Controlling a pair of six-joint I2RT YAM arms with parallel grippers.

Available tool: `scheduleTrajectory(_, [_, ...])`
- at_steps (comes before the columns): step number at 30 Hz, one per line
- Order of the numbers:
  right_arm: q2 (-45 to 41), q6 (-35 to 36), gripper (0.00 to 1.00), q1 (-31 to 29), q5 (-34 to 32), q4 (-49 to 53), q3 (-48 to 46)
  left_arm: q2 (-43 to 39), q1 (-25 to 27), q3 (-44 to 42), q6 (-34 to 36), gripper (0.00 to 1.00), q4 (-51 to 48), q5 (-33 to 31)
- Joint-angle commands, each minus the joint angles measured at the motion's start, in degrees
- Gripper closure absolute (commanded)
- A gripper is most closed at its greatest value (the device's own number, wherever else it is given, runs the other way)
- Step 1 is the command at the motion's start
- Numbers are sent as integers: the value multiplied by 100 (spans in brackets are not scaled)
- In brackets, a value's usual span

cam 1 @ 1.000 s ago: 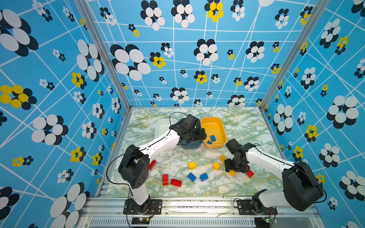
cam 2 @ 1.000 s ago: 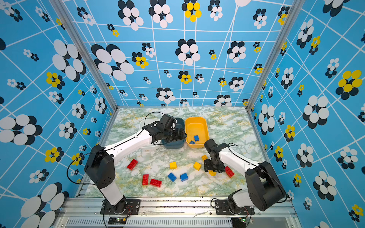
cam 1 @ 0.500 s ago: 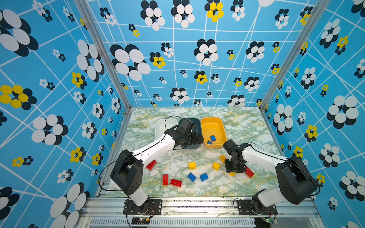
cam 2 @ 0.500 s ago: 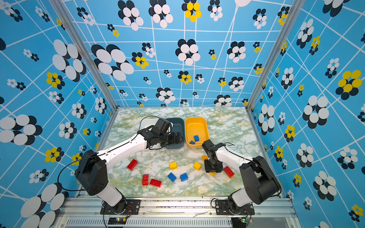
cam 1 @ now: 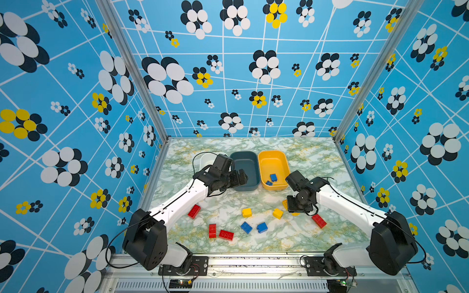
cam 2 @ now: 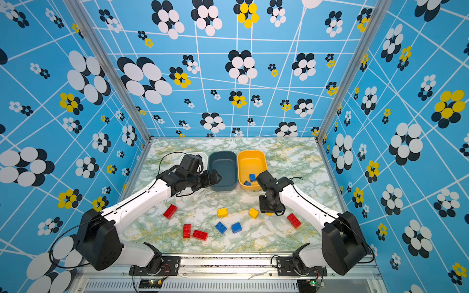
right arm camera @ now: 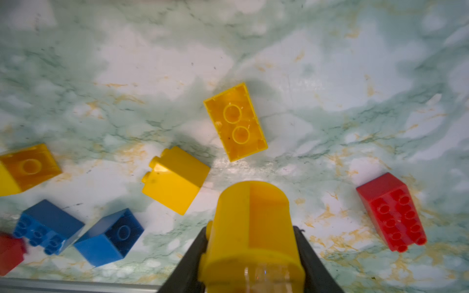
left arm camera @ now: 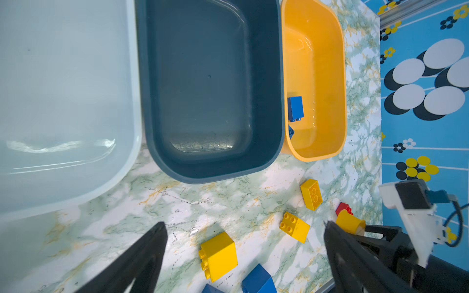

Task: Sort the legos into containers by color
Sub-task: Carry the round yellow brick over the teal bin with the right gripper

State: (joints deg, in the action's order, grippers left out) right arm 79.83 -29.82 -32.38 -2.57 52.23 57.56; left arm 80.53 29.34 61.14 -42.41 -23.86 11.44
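Blue legos (cam 1: pixel 273 177) are in the yellow-orange container, so I should keep moving the rounded yellow lego with my right gripper until it hangs inside the empty dark teal container (cam 1: pixel 246 164).
Three containers stand in a row at the back: white (cam 1: pixel 204 157), partly behind my left arm, dark teal (cam 1: pixel 245 166), and yellow-orange (cam 1: pixel 279 158) holding two blue legos (cam 1: pixel 273 177). My left gripper (cam 1: pixel 239 177) hangs open and empty at the teal tub's near rim; in the left wrist view its fingers (left arm camera: pixel 152 243) stand wide apart. My right gripper (cam 1: pixel 295 208) is shut on a rounded yellow lego (right arm camera: pixel 251 228) just above the table. Loose on the marble lie yellow bricks (cam 1: pixel 246 212) (cam 1: pixel 277 213), blue bricks (cam 1: pixel 246 227) (cam 1: pixel 262 227) and red bricks (cam 1: pixel 194 211) (cam 1: pixel 212 230) (cam 1: pixel 319 221).
Another red brick (cam 1: pixel 226 235) lies beside the front red one, and a flat yellow brick (right arm camera: pixel 234 121) lies underside up just past my right gripper. Patterned blue walls (cam 1: pixel 76 152) close in three sides. A metal rail (cam 1: pixel 241 263) runs along the front edge.
My left gripper has drawn back from over the tubs toward the teal tub's near rim and opened wider. My right gripper has closed on the rounded yellow lego.
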Motion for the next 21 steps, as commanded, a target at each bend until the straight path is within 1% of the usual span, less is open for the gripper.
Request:
scheduleTrajectory(1, [172,-226,65,-246,-181,312,528,-378,-212,-245,123,2,-108,120])
scheduleTrajectory(6, [787,-252,65,-642,-238,160,1442,-850,-500,-582,170,1,-260,135])
scheduleTrajectory(11, [1623,-124,65,-942,-152,13,2442,-1249,-751,-919,191,1,-446,139])
scheduleTrajectory(21, [3080,274,65,-1050,28,-232,4107,-1763,-1135,-1370,200,0,-586,104])
